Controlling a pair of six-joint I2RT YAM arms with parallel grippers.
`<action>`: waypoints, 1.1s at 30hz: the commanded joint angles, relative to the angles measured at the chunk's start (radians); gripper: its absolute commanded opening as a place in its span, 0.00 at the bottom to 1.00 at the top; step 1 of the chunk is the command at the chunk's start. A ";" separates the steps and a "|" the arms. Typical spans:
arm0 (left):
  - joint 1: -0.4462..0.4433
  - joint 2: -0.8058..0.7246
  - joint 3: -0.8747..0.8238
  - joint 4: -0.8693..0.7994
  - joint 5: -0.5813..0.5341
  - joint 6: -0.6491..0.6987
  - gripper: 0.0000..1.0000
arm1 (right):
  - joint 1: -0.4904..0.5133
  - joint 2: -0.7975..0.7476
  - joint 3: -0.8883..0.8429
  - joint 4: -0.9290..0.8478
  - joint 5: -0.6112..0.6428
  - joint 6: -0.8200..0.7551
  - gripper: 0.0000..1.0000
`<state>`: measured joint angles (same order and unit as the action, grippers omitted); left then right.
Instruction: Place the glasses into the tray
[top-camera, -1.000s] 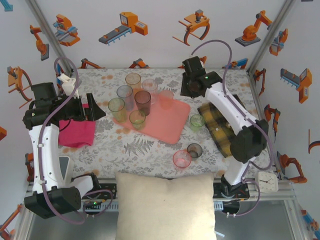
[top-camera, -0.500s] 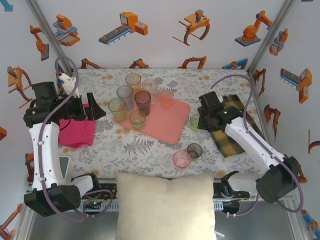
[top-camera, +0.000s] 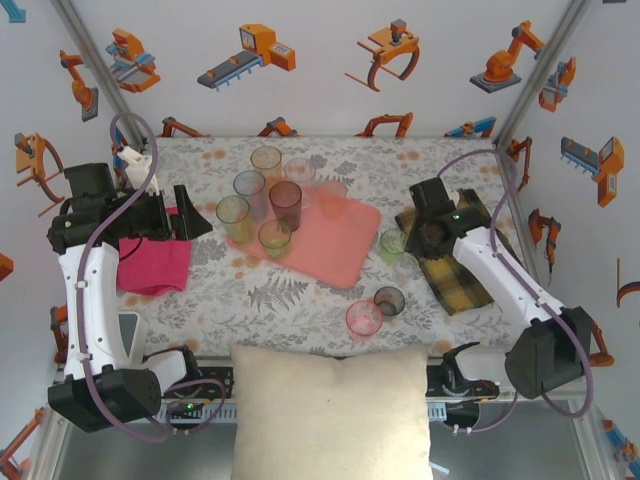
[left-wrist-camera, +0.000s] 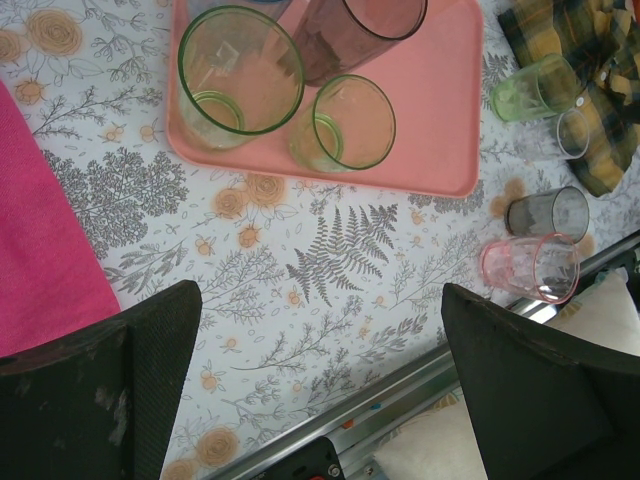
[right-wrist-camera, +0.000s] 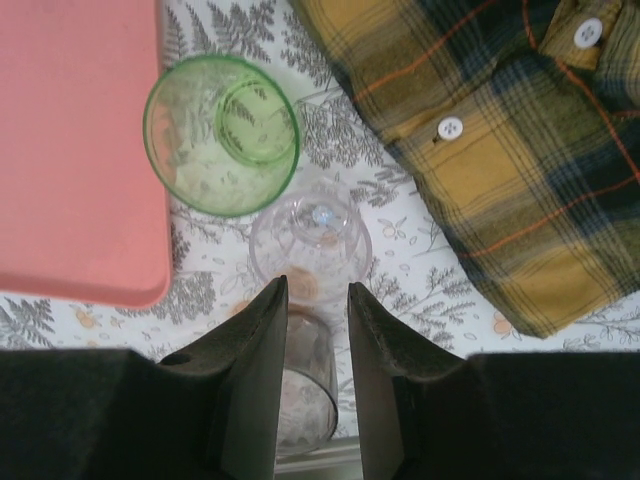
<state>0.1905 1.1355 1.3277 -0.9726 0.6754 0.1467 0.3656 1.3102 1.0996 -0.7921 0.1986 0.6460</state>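
Note:
I should keep lowering my right gripper and shift it outward until its fingers straddle that rim, since the green tumbler's rim (right-wrist-camera: 298, 150) near the plaid cloth is still farther out than the gap between them.
The salmon-pink tray (top-camera: 345, 245) (left-wrist-camera: 440, 130) (right-wrist-camera: 70, 150) holds several tumblers at its left end, among them two green ones (left-wrist-camera: 240, 75) (left-wrist-camera: 350, 125) and a smoky one (top-camera: 285, 197). Right of the tray stand a green tumbler (top-camera: 393, 242) (right-wrist-camera: 222, 135) and a clear one (top-camera: 405, 266) (right-wrist-camera: 310, 240). Nearer the front are a grey tumbler (top-camera: 389, 300) (right-wrist-camera: 312, 390) and a pink one (top-camera: 364, 318) (left-wrist-camera: 530, 268). My right gripper (top-camera: 422, 238) (right-wrist-camera: 317, 292) hovers above the clear tumbler, jaws narrowly apart and empty. My left gripper (top-camera: 195, 215) (left-wrist-camera: 320, 330) hangs wide open left of the tray.
A yellow-black plaid cloth (top-camera: 450, 255) (right-wrist-camera: 500, 150) lies at the right, under my right arm. A magenta cloth (top-camera: 155, 265) (left-wrist-camera: 40, 250) lies at the left. A cream pillow (top-camera: 330, 400) sits past the table's front rail.
My right arm has swung from the tray's far edge to the right and nearer, ending over the plaid cloth beside the green and clear tumblers. The left arm has not moved.

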 joint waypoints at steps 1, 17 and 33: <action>0.003 -0.014 0.024 -0.007 0.014 0.004 0.97 | -0.029 0.033 0.040 0.050 -0.018 -0.052 0.33; 0.003 -0.020 0.019 -0.006 0.010 0.007 0.97 | -0.113 0.191 0.070 0.131 -0.142 -0.175 0.33; 0.003 -0.024 0.013 -0.007 0.001 0.009 0.97 | -0.122 0.299 0.106 0.144 -0.134 -0.204 0.31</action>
<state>0.1905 1.1309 1.3277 -0.9726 0.6727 0.1471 0.2508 1.5929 1.1717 -0.6563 0.0429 0.4660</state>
